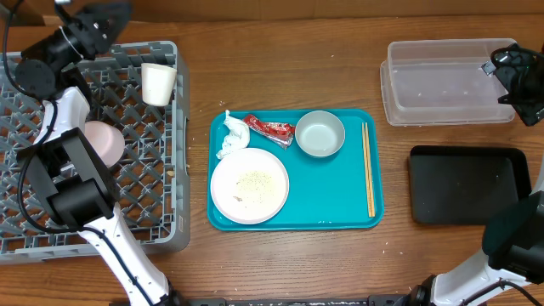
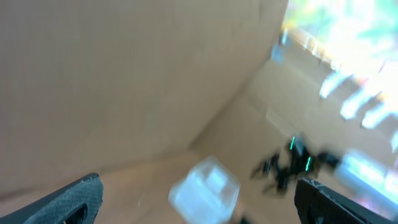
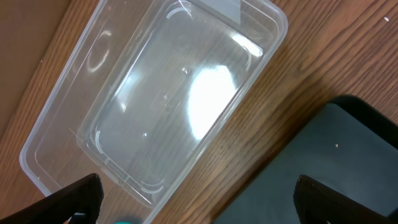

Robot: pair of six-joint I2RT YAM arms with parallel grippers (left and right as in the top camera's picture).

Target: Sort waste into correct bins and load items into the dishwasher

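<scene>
The white cup (image 1: 157,86) is leaning crooked against the side of the grey dish rack. Next, my left gripper goes back, grabs the cup's rim (image 1: 160,67) and sets the cup in place again.
The grey dish rack (image 1: 144,200) stands at the left. A small white cup (image 1: 158,83) sits in its far right part and a larger pale dish (image 1: 104,141) lies in it, partly under my left arm. My left gripper (image 1: 106,19) is raised over the rack's far edge, open and empty (image 2: 199,196). On the teal tray (image 1: 340,204) lie a crumpled napkin (image 1: 229,136), a red wrapper (image 1: 270,129), a metal bowl (image 1: 320,133) and a white plate (image 1: 249,184) with rice crumbs. My right gripper (image 1: 516,72) is open and empty (image 3: 196,196) above the clear tub (image 3: 161,93) and the black tray (image 3: 339,168).
Wooden chopsticks (image 1: 368,168) lie along the teal tray's right side. The clear tub (image 1: 446,82) is at the far right and the black tray (image 1: 467,184) is in front of it. The left wrist view is blurred and shows cardboard and a distant clear tub (image 2: 205,186).
</scene>
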